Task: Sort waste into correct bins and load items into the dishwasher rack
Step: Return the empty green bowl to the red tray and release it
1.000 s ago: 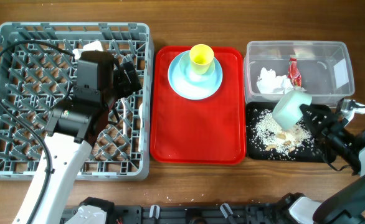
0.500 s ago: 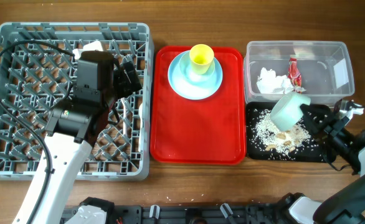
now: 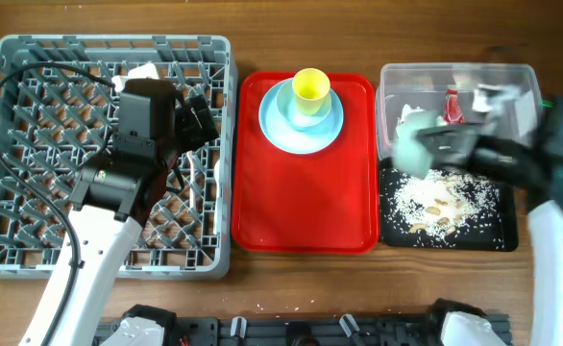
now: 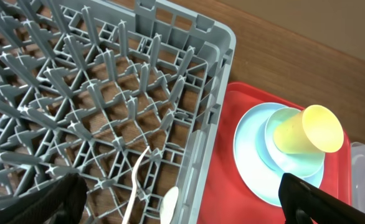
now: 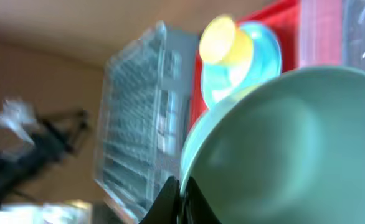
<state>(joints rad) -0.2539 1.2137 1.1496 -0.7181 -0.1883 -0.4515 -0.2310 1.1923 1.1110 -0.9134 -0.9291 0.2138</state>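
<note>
I should carry on with my right gripper and release the pale green bowl [image 5: 282, 146], which is empty, at the front of the red tray [image 3: 299, 216], which is free.
My right gripper [image 5: 181, 186] is shut on the rim of the pale green bowl [image 5: 288, 149], which it holds blurred above the left edge of the two bins [image 3: 418, 144]. The clear tub [image 3: 526, 86] holds a white napkin [image 3: 408, 117] and a red wrapper [image 3: 452, 108]. The black tray [image 3: 488, 231] holds rice-like scraps [image 3: 433, 200]. The yellow cup [image 3: 310, 89] stands on the light blue plate [image 3: 289, 130]. My left gripper [image 4: 179, 202] is open and empty over the right side of the grey rack [image 3: 22, 250]. A cream fork [image 4: 136, 183] and spoon [image 4: 169, 204] lie in the rack.
The flat red tray [image 3: 301, 211] lies between the rack and the bins and carries the plate and cup. A black cable [image 3: 3, 144] loops over the rack's left side. Bare wooden table [image 3: 291, 288] runs along the front edge.
My right arm has swung up and left, lifting the green bowl from over the black tray to above the bins' left edge. The left arm has not moved.
</note>
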